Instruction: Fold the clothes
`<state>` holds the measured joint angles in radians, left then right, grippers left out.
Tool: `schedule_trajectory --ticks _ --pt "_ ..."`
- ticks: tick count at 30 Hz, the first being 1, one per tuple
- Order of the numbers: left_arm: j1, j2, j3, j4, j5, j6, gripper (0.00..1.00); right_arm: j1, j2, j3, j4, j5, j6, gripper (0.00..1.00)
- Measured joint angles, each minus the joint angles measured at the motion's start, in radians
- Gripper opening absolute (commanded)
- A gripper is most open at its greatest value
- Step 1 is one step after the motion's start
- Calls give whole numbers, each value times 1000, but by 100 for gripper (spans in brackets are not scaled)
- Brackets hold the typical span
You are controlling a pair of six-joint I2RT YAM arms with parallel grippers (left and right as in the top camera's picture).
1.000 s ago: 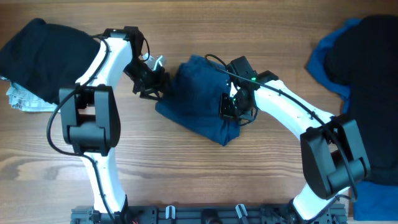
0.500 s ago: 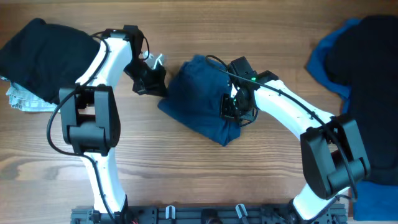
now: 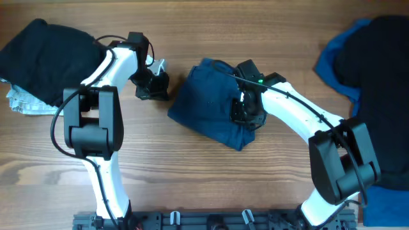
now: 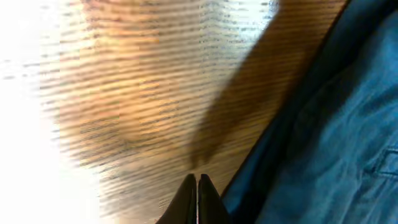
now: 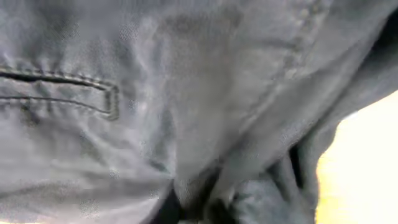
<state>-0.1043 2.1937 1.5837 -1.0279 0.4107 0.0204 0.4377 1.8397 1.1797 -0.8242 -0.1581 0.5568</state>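
Note:
The garment's end (image 3: 245, 132) is bunched up under my right gripper, so next my left gripper returns to the garment's other edge (image 3: 183, 101) while my right gripper spreads that end out.
A dark navy-blue seamed garment (image 3: 208, 105) lies bunched in the middle of the wooden table. My left gripper (image 3: 155, 88) is shut and empty over bare wood, just left of the garment's left edge. In the left wrist view its closed fingertips (image 4: 198, 182) point at the table, with the navy cloth (image 4: 329, 137) to their right. My right gripper (image 3: 246, 114) is down on the garment's right part. In the right wrist view the cloth (image 5: 186, 93) fills the picture, and a fold of it sits pinched between the fingers (image 5: 198, 210).
A black garment (image 3: 41, 51) lies at the far left over a pale grey-white cloth (image 3: 22, 102). A royal blue cloth (image 3: 332, 57) and another black garment (image 3: 383, 57) lie at the right edge. A rail (image 3: 204, 220) runs along the front edge.
My left gripper has shut on nothing and drawn slightly away from the garment's edge. The garment has shifted a little to the right with my right gripper.

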Motion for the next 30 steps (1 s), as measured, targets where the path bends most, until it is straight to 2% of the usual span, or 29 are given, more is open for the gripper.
schedule_trajectory --ticks 2,4,5,8,9,10,11,12,14,15,16,21,26,30 --pt "1 0 36 -43 -3 -10 5 0 0 0 3 6 -16 45" --pt "0 -5 95 -79 -3 -36 7 0 0 11 -5 5 -37 48" --pt "0 -22 127 -87 -2 -51 12 0 0 32 -18 5 -40 48" --pt "-11 -94 156 -92 -1 -71 15 0 -4 84 -76 2 -66 47" --pt "-13 -98 157 -93 0 -72 15 0 -11 117 -118 2 -88 49" --pt "-34 -116 161 -93 3 -76 15 0 -25 146 -145 2 -108 56" --pt "-45 -115 160 -93 5 -78 15 0 -42 170 -174 2 -119 56" --pt "-53 -111 160 -92 6 -79 15 0 -58 181 -190 2 -132 53" --pt "-73 -94 159 -91 6 -79 14 0 -103 190 -222 2 -144 23" --pt "-81 -82 159 -90 6 -79 14 0 -109 191 -224 -10 -154 11" --pt "-89 -70 158 -90 6 -79 13 0 -109 191 -222 -28 -170 4" --pt "-134 8 156 -82 6 -80 12 0 -110 149 -115 -155 -271 4" --pt "-159 47 154 -55 9 -80 13 -12 -109 -29 4 -175 -335 4" --pt "-158 75 154 -40 11 -83 11 -79 -109 -185 150 -190 -350 4"
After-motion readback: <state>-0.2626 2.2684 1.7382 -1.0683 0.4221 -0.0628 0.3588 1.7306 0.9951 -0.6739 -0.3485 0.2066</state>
